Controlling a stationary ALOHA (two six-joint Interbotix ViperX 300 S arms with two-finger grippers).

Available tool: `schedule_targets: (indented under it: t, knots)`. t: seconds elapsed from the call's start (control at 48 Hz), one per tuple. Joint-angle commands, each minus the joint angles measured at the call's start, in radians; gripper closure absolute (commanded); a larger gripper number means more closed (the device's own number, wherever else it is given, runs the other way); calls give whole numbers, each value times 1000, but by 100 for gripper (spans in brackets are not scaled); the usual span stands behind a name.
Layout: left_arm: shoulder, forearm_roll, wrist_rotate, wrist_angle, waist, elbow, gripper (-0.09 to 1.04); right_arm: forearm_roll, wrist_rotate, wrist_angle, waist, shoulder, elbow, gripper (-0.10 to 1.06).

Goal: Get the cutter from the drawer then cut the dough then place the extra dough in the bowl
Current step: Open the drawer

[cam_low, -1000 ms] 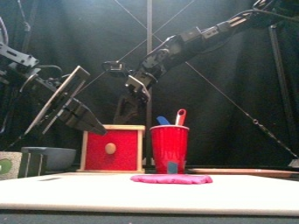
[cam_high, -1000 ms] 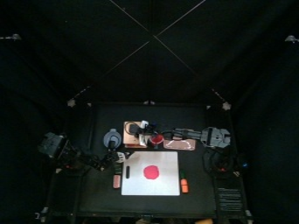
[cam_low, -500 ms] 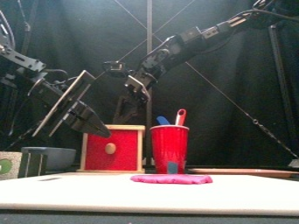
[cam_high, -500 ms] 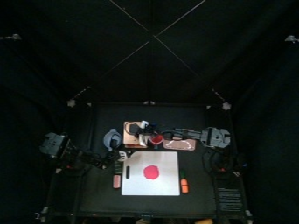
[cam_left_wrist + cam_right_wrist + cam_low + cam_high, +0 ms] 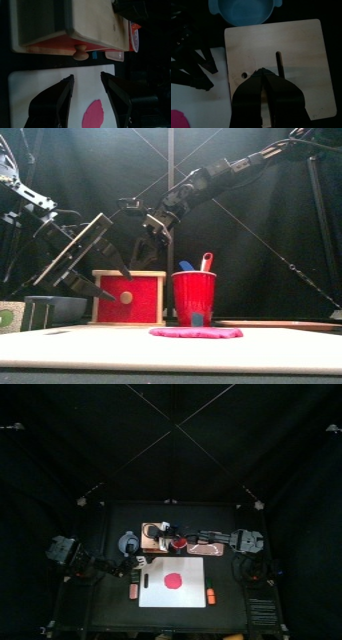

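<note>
My gripper will make the drawer slide straight out over the white cutting board when it pulls, because the round knob point(image 5: 81, 53) sits midway along the red drawer front point(image 5: 100, 45).
The pale wooden box point(image 5: 130, 276) stands behind the white cutting board point(image 5: 80, 350), its red drawer front point(image 5: 67, 46) closed. My left gripper point(image 5: 87, 82) is open just in front of the drawer knob point(image 5: 81, 53), one jaw to each side, not touching it; in the front view the left gripper point(image 5: 120, 271) hangs before the box's upper left. My right gripper point(image 5: 263, 71) is shut, its tip over the box top point(image 5: 298, 50) beside the slot. A flat red dough disc point(image 5: 197, 332) lies on the board. The cutter is not visible.
A blue-grey bowl point(image 5: 244, 10) sits left of the box. The red cup point(image 5: 194, 298) with a blue and a red toy knife stands right of the box, behind the dough. Two small orange items point(image 5: 132, 591) point(image 5: 211, 596) lie beside the board.
My left gripper's jaws have gone from shut to wide open, and it has moved lower and closer to the drawer front. The right arm has stayed still.
</note>
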Motion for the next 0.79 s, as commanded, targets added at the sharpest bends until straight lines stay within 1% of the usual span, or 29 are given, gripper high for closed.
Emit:
schedule_targets:
  t: [0.021, 0.375, 0.583, 0.792]
  knots:
    - [-2, -32, 0, -5, 20, -21, 12, -2, 5, 2, 0, -21, -9, 94]
    - [77, -34, 9, -8, 74, -81, 13, -2, 9, 2, 0, -17, -9, 94]
    - [83, -40, 9, -17, 81, -80, 13, -2, 8, 2, 2, -17, -9, 94]
    - [84, -37, 12, -41, 104, -72, 16, -2, 9, 2, 2, -11, -8, 94]
